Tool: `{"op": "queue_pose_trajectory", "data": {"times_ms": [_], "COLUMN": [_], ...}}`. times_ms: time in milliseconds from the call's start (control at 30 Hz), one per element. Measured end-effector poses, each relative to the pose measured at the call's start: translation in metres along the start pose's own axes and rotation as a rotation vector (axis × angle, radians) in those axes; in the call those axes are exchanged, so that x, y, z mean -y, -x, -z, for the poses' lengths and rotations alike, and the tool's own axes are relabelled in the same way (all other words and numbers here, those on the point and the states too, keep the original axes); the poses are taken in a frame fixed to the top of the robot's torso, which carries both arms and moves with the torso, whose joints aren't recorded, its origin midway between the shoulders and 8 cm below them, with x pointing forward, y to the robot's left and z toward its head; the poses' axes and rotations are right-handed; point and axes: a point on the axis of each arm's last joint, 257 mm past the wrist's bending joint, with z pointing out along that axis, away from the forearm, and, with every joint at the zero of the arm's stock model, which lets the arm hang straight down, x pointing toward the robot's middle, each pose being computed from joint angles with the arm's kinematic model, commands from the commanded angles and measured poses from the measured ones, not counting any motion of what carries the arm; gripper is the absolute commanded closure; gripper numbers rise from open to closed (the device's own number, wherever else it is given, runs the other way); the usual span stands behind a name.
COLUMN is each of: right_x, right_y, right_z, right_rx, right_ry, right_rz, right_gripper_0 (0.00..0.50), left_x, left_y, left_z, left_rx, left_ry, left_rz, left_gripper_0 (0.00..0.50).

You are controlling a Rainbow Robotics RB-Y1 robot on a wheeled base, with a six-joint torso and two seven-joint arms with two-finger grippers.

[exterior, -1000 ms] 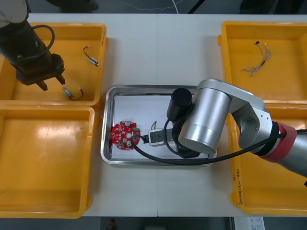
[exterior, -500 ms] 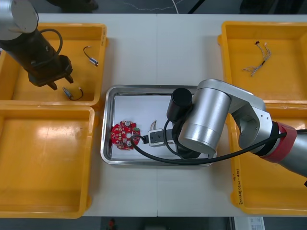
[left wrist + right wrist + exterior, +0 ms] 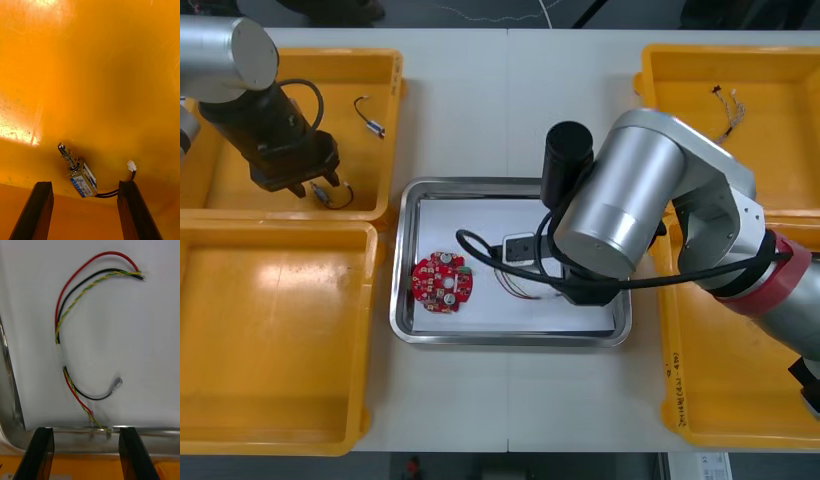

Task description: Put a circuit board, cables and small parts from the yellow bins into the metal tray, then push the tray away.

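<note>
I expect the black leads to follow and keep their bend when I carry the part over, since they hold an arc (image 3: 108, 195) off the small metal part (image 3: 83, 182).
The metal tray (image 3: 406, 322), white inside, holds a round red circuit board (image 3: 442, 282) and a red, black and yellow cable (image 3: 516, 286). My right arm (image 3: 620, 215) hangs over the tray's right half. Its gripper (image 3: 84, 435) is open above that cable (image 3: 63, 352), which lies loose on the white floor just beyond the fingertips. My left gripper (image 3: 308, 186) hovers in the far left yellow bin (image 3: 220, 195). It stands open (image 3: 84, 187) over a small metal part (image 3: 80, 178) with a blue label and black leads, which rests between the fingertips' line and the bin floor.
A second small metal part (image 3: 370, 115) lies farther back in the same bin. A thin cable (image 3: 725, 118) lies in the far right bin (image 3: 780, 160). Near left bin (image 3: 270, 330) and near right bin (image 3: 720, 390) flank the tray.
My right gripper opened and let the cable drop into the tray, then drew back toward the far side. My left gripper came down over the small metal part.
</note>
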Motion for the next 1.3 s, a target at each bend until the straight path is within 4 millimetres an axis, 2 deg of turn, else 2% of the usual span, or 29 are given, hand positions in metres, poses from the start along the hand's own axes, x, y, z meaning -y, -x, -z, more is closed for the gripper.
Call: {"op": "queue_pose_trajectory", "data": {"times_ms": [300,500,667,833,867,900,933,967,1000,1133,1300], "right_x": [0.043,0.067,0.087,0.106,0.109,0.113,0.116,0.120,0.124,0.138,0.143], "right_y": [0.001,-0.011,-0.046,-0.104,-0.115,-0.126,-0.136,-0.147,-0.156,-0.191,-0.225], "right_z": [0.051,0.079,0.093,0.102,0.103,0.105,0.107,0.110,0.112,0.120,0.115], "right_rx": [0.111,0.197,0.238,0.230,0.224,0.217,0.208,0.199,0.192,0.167,0.156], "right_ry": [-0.106,-0.126,-0.132,-0.173,-0.183,-0.196,-0.212,-0.229,-0.245,-0.297,-0.278], "right_rz": [-0.110,-0.199,-0.326,-0.479,-0.503,-0.528,-0.554,-0.579,-0.603,-0.705,-0.828], "right_gripper_0": [0.000,0.000,0.000,0.000,0.000,0.000,0.000,0.000,0.000,0.000,0.000], "left_x": [-0.001,-0.001,-0.003,-0.005,-0.005,-0.005,-0.005,-0.005,-0.005,-0.004,-0.004], "left_y": [-0.003,-0.004,-0.003,-0.003,-0.003,-0.003,-0.003,-0.003,-0.003,-0.003,-0.002], "left_z": [-0.011,-0.016,-0.021,-0.024,-0.024,-0.024,-0.024,-0.024,-0.024,-0.024,-0.024], "left_rx": [-0.012,-0.016,-0.013,-0.014,-0.015,-0.015,-0.015,-0.015,-0.015,-0.014,-0.011], "left_ry": [-0.003,-0.005,-0.008,-0.008,-0.008,-0.008,-0.008,-0.008,-0.008,-0.009,-0.011], "left_rz": [0.020,0.027,0.042,0.039,0.033,0.022,0.013,0.007,0.004,-0.006,-0.006], "left_gripper_0": [0.000,0.000,0.000,0.000,0.039,0.170,0.273,0.477,0.499,0.500,0.500]}}
